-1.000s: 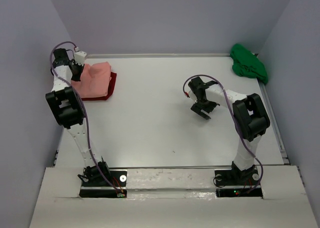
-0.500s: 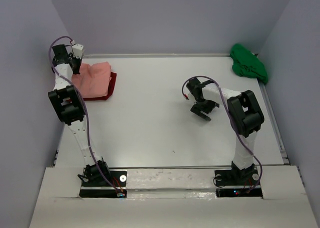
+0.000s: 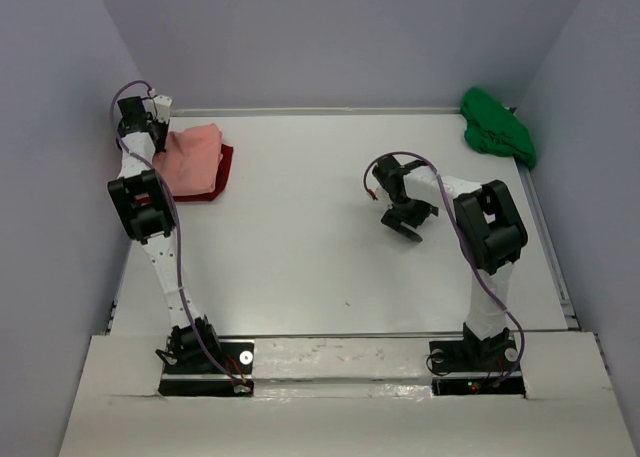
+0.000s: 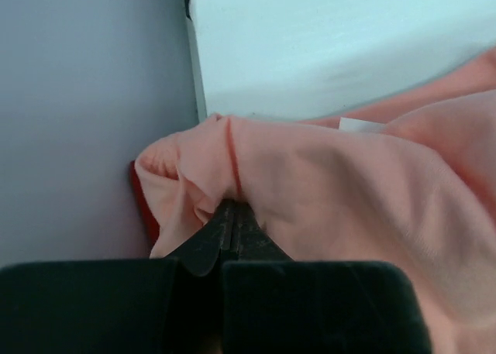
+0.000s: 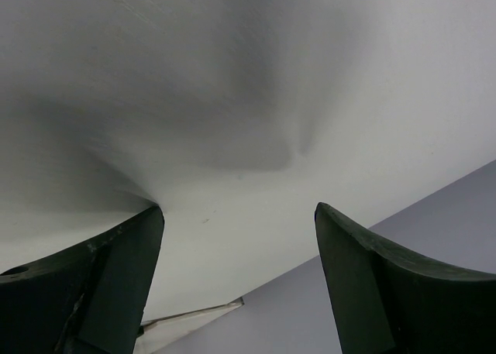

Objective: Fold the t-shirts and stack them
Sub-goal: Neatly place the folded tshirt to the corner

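Note:
Next, I move my left gripper away from this corner and work the pink t-shirt's edge (image 3: 214, 145) beside a deep red strip (image 3: 226, 167), because the pink t-shirt leaves that strip showing opposite the wall.
The salmon-pink t-shirt (image 3: 193, 160) lies folded at the back left of the table, on top of the deep red t-shirt (image 3: 225, 166), which shows as a strip along its right side. My left gripper (image 3: 150, 137) is at the pink shirt's back left corner. In the left wrist view the left gripper (image 4: 232, 207) is shut, with a bunched fold of the pink cloth (image 4: 325, 183) pinched at its tips and a red edge (image 4: 142, 207) below. The green t-shirt (image 3: 497, 125) lies crumpled in the back right corner. My right gripper (image 3: 405, 222) (image 5: 236, 211) hangs open over bare table, holding nothing.
The left wall (image 3: 60, 177) stands right beside my left gripper, and it fills the left of the left wrist view (image 4: 85, 98). A low rail (image 3: 330, 110) runs along the table's back edge. The right wall (image 3: 590, 177) is close behind the green shirt.
My left gripper has come down and slightly right, onto the pink shirt's corner. My right gripper has drifted slightly left and its jaws have narrowed a little.

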`<state>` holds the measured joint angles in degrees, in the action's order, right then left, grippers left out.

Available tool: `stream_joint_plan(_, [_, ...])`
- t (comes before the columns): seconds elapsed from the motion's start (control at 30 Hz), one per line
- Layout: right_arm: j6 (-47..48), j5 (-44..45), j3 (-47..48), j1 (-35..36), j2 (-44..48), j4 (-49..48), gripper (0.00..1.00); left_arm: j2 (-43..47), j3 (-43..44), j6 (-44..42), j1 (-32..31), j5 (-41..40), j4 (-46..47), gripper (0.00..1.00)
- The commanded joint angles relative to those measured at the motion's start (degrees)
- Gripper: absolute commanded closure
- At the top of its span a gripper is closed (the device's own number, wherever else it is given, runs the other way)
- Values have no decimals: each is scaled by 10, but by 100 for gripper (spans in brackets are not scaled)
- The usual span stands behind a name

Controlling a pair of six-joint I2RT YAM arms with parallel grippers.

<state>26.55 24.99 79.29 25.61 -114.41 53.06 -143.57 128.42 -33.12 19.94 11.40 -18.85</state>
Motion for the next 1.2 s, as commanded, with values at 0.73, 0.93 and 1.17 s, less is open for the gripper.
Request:
stream_joint_plan(0.73, [-7, -64, -4, 6, 82, 4, 16, 195, -128, -3, -52, 48, -22, 100])
stream_joint_plan(0.93, [-5, -64, -18, 6, 89, -8, 16, 190, -145, -29, -89, 20, -39, 100])
stream_joint_plan(1.17, [-2, -64, -31, 6, 97, -17, 16, 137, -118, -26, -115, 8, -55, 100])
